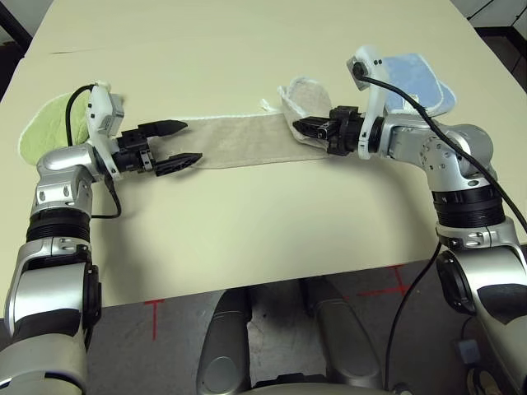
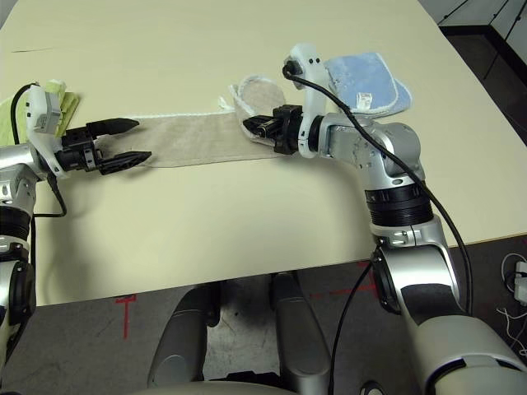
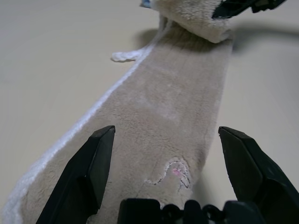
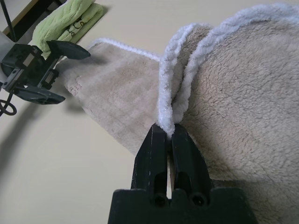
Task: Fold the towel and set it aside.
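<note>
The curled cloth [image 1: 303, 100] bends softly, so the beige towel's loose end [image 1: 181, 146] should come to lie flat over the other end when the robot folds it across.
The beige towel [image 1: 239, 140] lies on the table as a long narrow strip with white piping along its far edge. My right gripper [image 4: 167, 129] is shut on the towel's right end, pinching the white-edged layers and holding that end lifted and curled over the strip [image 1: 300, 99]. My left gripper [image 1: 191, 141] is open at the strip's left end, one finger on each side of it, just above the cloth. A small embroidered logo [image 3: 173, 170] shows on the towel between the left fingers [image 3: 93, 163].
A folded light blue towel [image 1: 416, 78] lies behind my right wrist at the back right. A light green cloth [image 1: 45, 123] sits at the left edge behind my left arm. Bare cream tabletop [image 1: 263, 222] stretches in front of the towel.
</note>
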`<state>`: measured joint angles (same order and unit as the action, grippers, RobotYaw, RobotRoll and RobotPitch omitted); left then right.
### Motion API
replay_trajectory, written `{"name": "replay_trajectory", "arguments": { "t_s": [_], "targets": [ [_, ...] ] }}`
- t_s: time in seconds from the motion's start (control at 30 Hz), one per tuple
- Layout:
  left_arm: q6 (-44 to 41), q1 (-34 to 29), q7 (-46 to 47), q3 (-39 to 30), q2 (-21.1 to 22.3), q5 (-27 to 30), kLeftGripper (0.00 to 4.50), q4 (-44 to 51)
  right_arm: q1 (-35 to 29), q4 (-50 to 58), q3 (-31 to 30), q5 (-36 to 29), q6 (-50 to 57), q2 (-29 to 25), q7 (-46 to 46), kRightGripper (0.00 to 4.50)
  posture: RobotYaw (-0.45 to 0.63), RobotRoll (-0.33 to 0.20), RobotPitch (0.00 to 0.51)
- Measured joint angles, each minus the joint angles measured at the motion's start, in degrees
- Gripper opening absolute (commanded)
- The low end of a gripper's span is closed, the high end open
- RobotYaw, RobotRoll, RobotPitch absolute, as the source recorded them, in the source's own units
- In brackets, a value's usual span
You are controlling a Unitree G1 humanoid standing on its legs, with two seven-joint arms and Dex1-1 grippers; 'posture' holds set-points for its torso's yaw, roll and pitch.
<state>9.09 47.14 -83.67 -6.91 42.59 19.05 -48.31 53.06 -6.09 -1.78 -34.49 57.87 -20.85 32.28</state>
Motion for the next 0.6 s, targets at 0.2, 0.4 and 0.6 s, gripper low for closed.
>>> {"name": "replay_trajectory", "arguments": {
  "t_s": [0.2,0.4,0.6],
  "targets": [
    [1.3,0.0,-3.5,-0.5,0.0,0.0,4.50,0.2,0.0,0.1,-1.3,1.4,0.8,-0.1,1.4,0.03,0.02,0.000,0.266],
    [-1.7,0.0,-3.4,-0.6,0.1,0.0,4.50,4.8,0.4,0.1,-2.5,2.3,1.7,1.2,1.9,0.03,0.02,0.000,0.264],
    [-8.5,-0.2,-0.5,-0.5,0.1,0.2,4.50,14.0,2.1,-2.5,-2.4,3.3,3.0,5.7,-0.7,0.28,0.03,0.000,0.265]
  ]
}}
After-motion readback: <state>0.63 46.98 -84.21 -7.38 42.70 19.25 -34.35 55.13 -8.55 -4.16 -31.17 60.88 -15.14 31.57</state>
